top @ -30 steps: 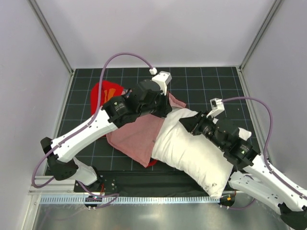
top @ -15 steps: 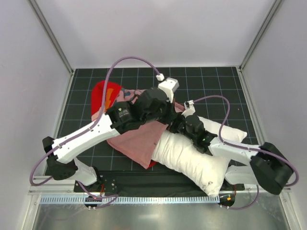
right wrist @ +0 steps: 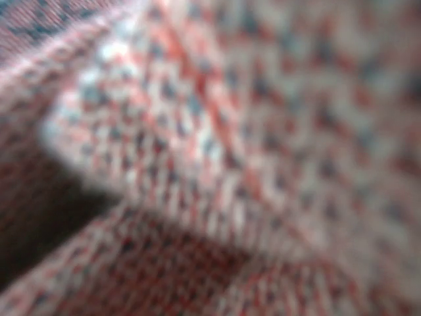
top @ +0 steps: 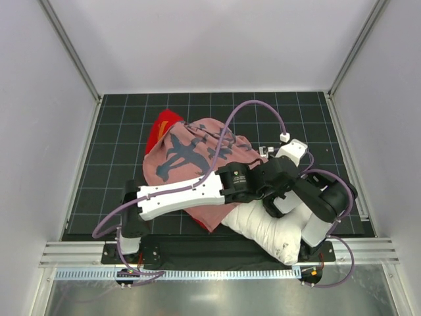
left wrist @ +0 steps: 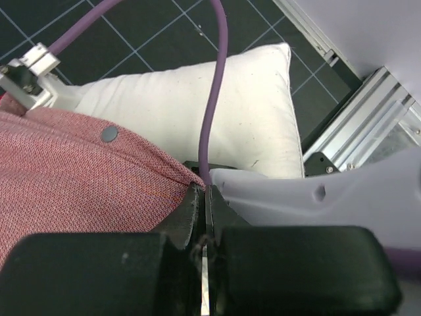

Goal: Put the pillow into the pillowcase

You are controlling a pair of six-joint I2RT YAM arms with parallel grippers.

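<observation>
Next, I pull my right gripper clear before my left gripper takes the hem (top: pixel 245 140) farther outward, because my right gripper is buried in the pillowcase (top: pixel 254 157) that my left gripper holds.
The pillowcase (top: pixel 197 151), pale pink side out with dark blue print showing through, lies draped over the far half of the white pillow (top: pixel 270 230). The pillow's near right end sticks out bare. My left gripper (top: pixel 275 187) reaches across to the right and is shut on the pillowcase's hem (left wrist: pixel 131 178), next to a snap button (left wrist: pixel 108 134); its jaws (left wrist: pixel 202 191) are pressed together. The pillow (left wrist: pixel 197 112) lies just beyond. My right arm (top: pixel 322 201) is folded at the right; its gripper is buried in fabric (right wrist: pixel 217 151), fingers hidden.
A red flap of the pillowcase (top: pixel 161 125) lies at the back left on the black gridded mat (top: pixel 118 151). Purple cables (top: pixel 250 112) loop over the fabric. The aluminium rail (top: pixel 210 253) runs along the near edge. White walls (top: pixel 39 99) enclose the sides.
My left arm has swung to the right and dragged the pillowcase over the pillow's far end. My right arm has folded in, and its gripper has gone under the fabric.
</observation>
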